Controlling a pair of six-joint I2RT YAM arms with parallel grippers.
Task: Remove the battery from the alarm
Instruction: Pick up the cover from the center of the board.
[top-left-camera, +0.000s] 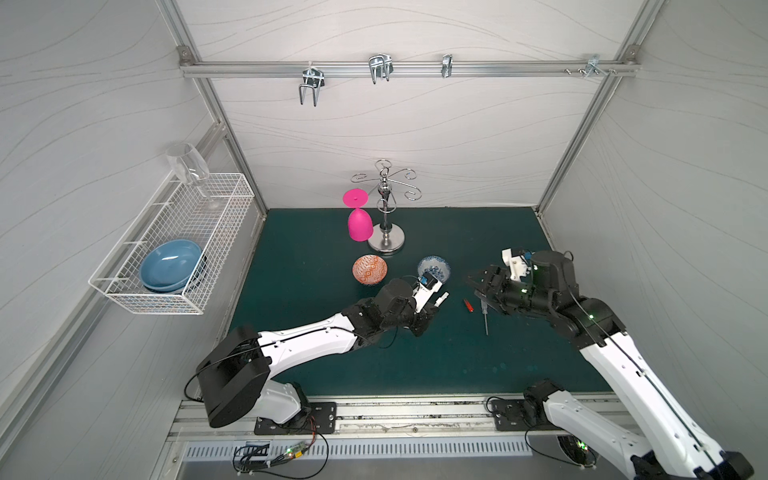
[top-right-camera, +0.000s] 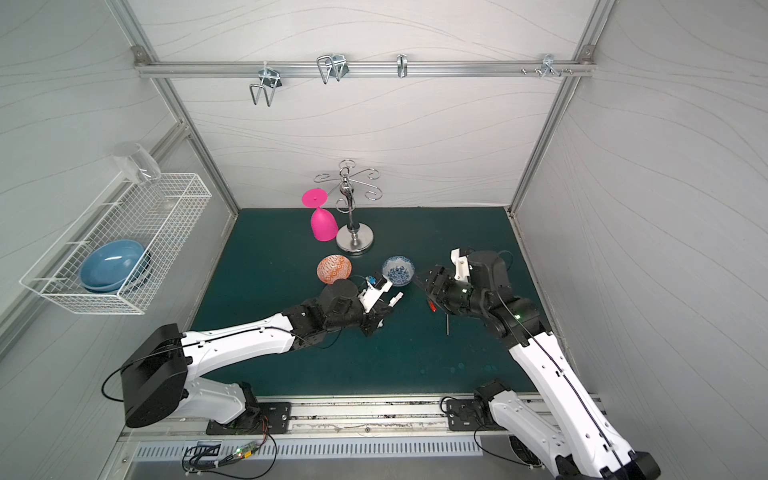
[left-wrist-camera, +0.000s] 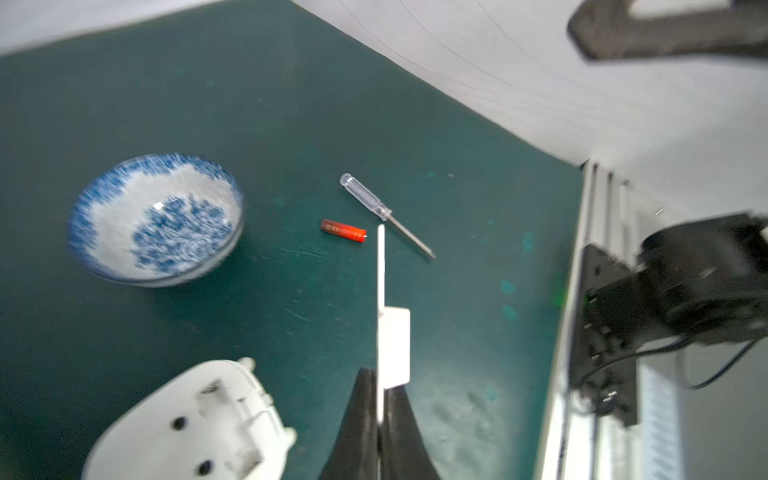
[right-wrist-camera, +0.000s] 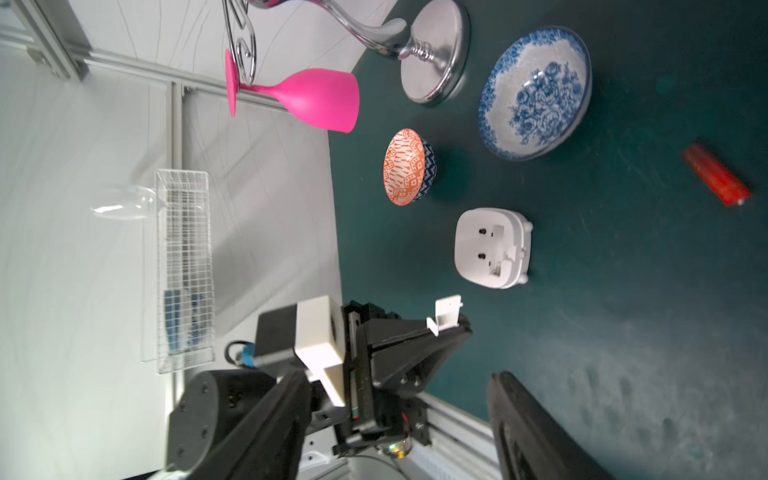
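The cover (top-left-camera: 441, 298) sticks straight out from the left gripper's fingers while the alarm's compartment faces up, so the robot's right gripper should grab the cover's loose end (left-wrist-camera: 380, 246) and turn it.
The alarm (right-wrist-camera: 492, 247) is a white rounded square lying face down on the green mat, its back compartment open; it also shows as the alarm (left-wrist-camera: 187, 424) beside my left fingers. In both top views my left arm hides it. The red battery (left-wrist-camera: 343, 231) lies loose on the mat, also seen as the battery (top-left-camera: 468, 305) between the two grippers. My left gripper (left-wrist-camera: 379, 374) is shut on a thin white cover (left-wrist-camera: 392, 345), held above the mat. My right gripper (right-wrist-camera: 399, 376) stands open and empty, just right of the battery at the right gripper (top-left-camera: 473, 284).
A clear-handled screwdriver (top-left-camera: 485, 318) lies right beside the battery. A blue-patterned bowl (top-left-camera: 434, 270) and an orange bowl (top-left-camera: 370, 270) sit just behind the left gripper. Further back are an upturned pink glass (top-left-camera: 358, 222) and a chrome stand (top-left-camera: 386, 241). A wire basket (top-left-camera: 174, 249) hangs on the left wall.
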